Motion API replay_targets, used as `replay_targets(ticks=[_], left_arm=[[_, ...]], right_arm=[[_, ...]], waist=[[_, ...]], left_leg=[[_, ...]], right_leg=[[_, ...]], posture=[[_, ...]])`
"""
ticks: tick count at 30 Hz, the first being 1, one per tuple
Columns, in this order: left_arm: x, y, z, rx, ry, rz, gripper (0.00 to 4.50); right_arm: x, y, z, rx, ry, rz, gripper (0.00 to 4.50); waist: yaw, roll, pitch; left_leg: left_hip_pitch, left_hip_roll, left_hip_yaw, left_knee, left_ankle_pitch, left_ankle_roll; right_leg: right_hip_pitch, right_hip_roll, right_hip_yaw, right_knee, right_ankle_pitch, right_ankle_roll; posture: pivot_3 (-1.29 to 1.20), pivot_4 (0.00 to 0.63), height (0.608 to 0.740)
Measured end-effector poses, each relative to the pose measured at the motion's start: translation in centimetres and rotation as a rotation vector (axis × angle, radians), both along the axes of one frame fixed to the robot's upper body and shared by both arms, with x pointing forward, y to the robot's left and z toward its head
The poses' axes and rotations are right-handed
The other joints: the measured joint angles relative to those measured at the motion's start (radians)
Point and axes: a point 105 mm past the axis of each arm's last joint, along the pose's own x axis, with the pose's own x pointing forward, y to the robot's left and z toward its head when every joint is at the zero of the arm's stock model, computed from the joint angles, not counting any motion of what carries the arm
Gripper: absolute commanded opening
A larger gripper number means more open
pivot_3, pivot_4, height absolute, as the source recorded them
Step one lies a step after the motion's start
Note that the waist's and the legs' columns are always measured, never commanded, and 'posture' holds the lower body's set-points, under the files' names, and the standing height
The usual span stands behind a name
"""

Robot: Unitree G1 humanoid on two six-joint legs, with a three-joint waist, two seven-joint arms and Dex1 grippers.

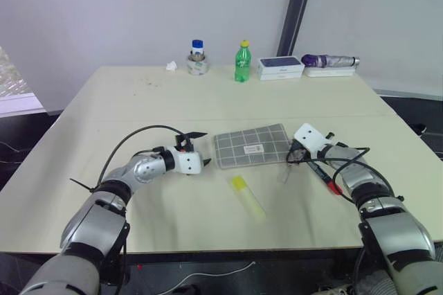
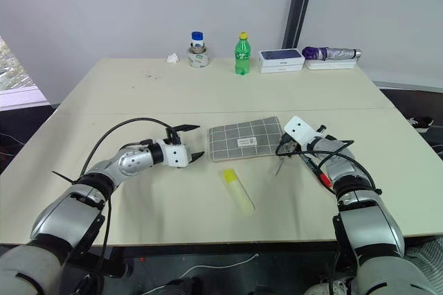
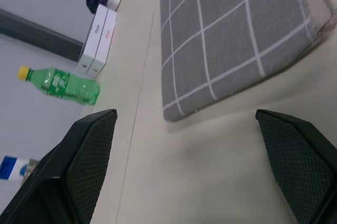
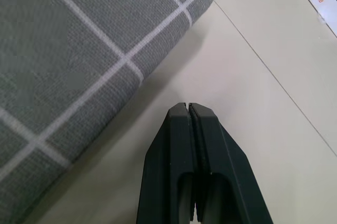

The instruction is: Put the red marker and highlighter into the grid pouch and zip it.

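Observation:
The grid pouch [image 1: 252, 147] will open wide along its near edge when I hold its end and unzip it, because a beige zip band [image 3: 319, 2] runs along that edge.
The grid pouch [image 1: 250, 145] lies flat at the table's middle, grey with white lines and a small white label. My left gripper [image 1: 201, 148] is open just left of the pouch, its fingers [image 3: 89, 150] spread toward the pouch's near corner [image 3: 237, 34]. My right gripper [image 1: 292, 154] is shut with nothing in it, tips on the table beside the pouch's right corner [image 4: 79, 50]. The highlighter [image 1: 248, 197], pale yellow with a brighter cap, lies in front of the pouch. The red marker [image 1: 325, 176] lies under my right forearm, its red end showing.
Along the far edge stand a green bottle [image 1: 241, 63], a white box [image 1: 280, 66], a purple folded umbrella [image 1: 331, 61], a blue-lidded jar on a tape roll [image 1: 198, 58] and a crumpled paper [image 1: 171, 66]. A black cable loops over my left arm.

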Motion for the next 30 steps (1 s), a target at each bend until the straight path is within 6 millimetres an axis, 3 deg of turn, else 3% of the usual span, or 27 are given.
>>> replay_targets(ticks=[11, 27, 30], left_arm=[[-0.2, -2.3, -0.1, 0.039, -0.018, -0.062, 4.5], [-0.4, -4.0, -0.2, 0.053, -0.015, -0.105, 4.5], [-0.7, -4.9, -0.6, 0.058, 0.017, -0.13, 3.73]], right_arm=[[0.1, 0.6, 0.1, -0.002, 0.0, 0.025, 0.06], [0.0, 1.6, -0.6, -0.027, 0.023, 0.061, 0.06], [0.0, 1.6, -0.7, -0.028, 0.026, 0.064, 0.0]], waist=[[0.001, 0.0, 0.0], [0.008, 0.0, -0.001], [0.018, 0.0, -0.001]], left_leg=[[0.002, 0.0, -0.001, 0.0, 0.0, 0.0], [0.003, -0.001, -0.001, 0.001, 0.0, 0.0], [0.003, -0.001, -0.001, 0.002, 0.0, 0.0]], right_leg=[[0.002, 0.0, 0.0, 0.0, 0.0, 0.0], [0.004, 0.0, -0.001, 0.0, 0.0, 0.0], [0.004, 0.0, -0.001, 0.0, 0.0, 0.0]], posture=[[0.0, 0.15, 0.74], [0.0, 0.15, 0.74], [0.0, 0.15, 0.74]])
